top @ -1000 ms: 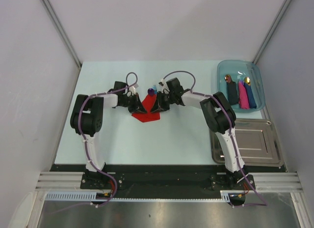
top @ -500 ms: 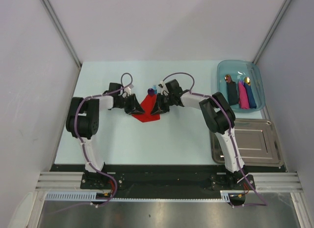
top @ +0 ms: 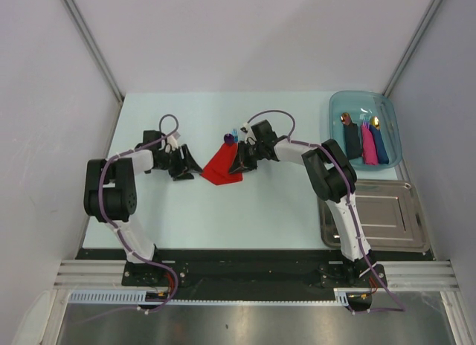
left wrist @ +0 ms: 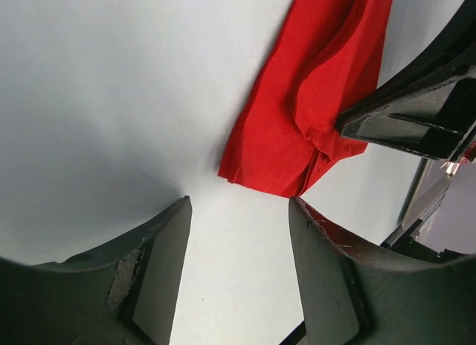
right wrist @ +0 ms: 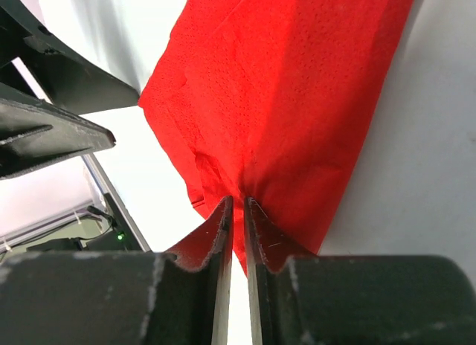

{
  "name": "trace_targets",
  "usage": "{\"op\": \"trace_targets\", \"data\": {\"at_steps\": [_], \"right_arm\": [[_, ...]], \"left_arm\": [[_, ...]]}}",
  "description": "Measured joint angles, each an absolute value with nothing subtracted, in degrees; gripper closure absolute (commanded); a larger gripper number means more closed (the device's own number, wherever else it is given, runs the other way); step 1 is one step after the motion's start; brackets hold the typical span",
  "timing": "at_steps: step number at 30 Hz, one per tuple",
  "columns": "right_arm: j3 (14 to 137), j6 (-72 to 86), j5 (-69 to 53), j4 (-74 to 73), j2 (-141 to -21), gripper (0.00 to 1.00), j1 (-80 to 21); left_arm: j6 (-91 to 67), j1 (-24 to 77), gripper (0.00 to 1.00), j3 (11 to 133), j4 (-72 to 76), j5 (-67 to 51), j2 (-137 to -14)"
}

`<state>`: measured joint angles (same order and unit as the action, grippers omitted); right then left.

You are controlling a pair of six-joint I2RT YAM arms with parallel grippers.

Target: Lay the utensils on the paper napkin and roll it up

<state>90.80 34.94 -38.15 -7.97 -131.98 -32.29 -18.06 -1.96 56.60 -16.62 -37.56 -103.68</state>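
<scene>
My right gripper alone is holding the napkin's fold at the napkin's near end [left wrist: 318, 126], so my left gripper needs to pinch that fold [left wrist: 321, 155] before my right gripper moves toward the utensils.
The red paper napkin [top: 220, 167] lies folded over mid-table, with the utensils mostly hidden inside it. Only a blue tip [top: 234, 132] and a purple spoon bowl [top: 227, 137] poke out at its far end. My right gripper [top: 236, 160] is shut on the napkin's right edge; the wrist view shows its fingertips [right wrist: 236, 201] pinching the red paper [right wrist: 297, 85]. My left gripper [top: 189, 166] stands open to the left of the napkin, apart from it. In its own view the gripper [left wrist: 238, 205] has only bare table between its fingers, and the napkin [left wrist: 305, 114] lies ahead.
A clear blue bin [top: 335, 111] at the back right holds black [top: 351, 141], pink [top: 368, 146] and blue [top: 380, 144] rolls with spoon heads showing. A metal tray [top: 387, 215] lies in front of it, beside the right arm.
My left gripper has opened, let go of the napkin and drawn back to the left. The right gripper has stayed pinched on the napkin.
</scene>
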Motion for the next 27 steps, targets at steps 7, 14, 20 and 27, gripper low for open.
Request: {"op": "trace_targets", "data": {"at_steps": [7, 14, 20, 27], "right_arm": [[90.9, 35.9, -39.1, -7.7, -132.4, 0.84, -32.1], [91.4, 36.2, -39.9, -7.9, -132.8, 0.84, -32.0], [91.8, 36.4, -40.4, -8.1, -133.3, 0.84, -32.0], [92.1, 36.5, -40.7, -8.3, -133.5, 0.84, -31.9]], "left_arm": [[-20.4, 1.1, 0.41, 57.0, -11.2, -43.4, -107.1], [-25.3, 3.7, 0.44, 57.0, -3.8, -47.1, -109.9], [-27.5, 4.1, 0.69, 56.9, 0.0, -46.3, -111.0], [-27.6, 6.5, 0.92, 57.0, 0.4, -43.4, -111.0]]}}
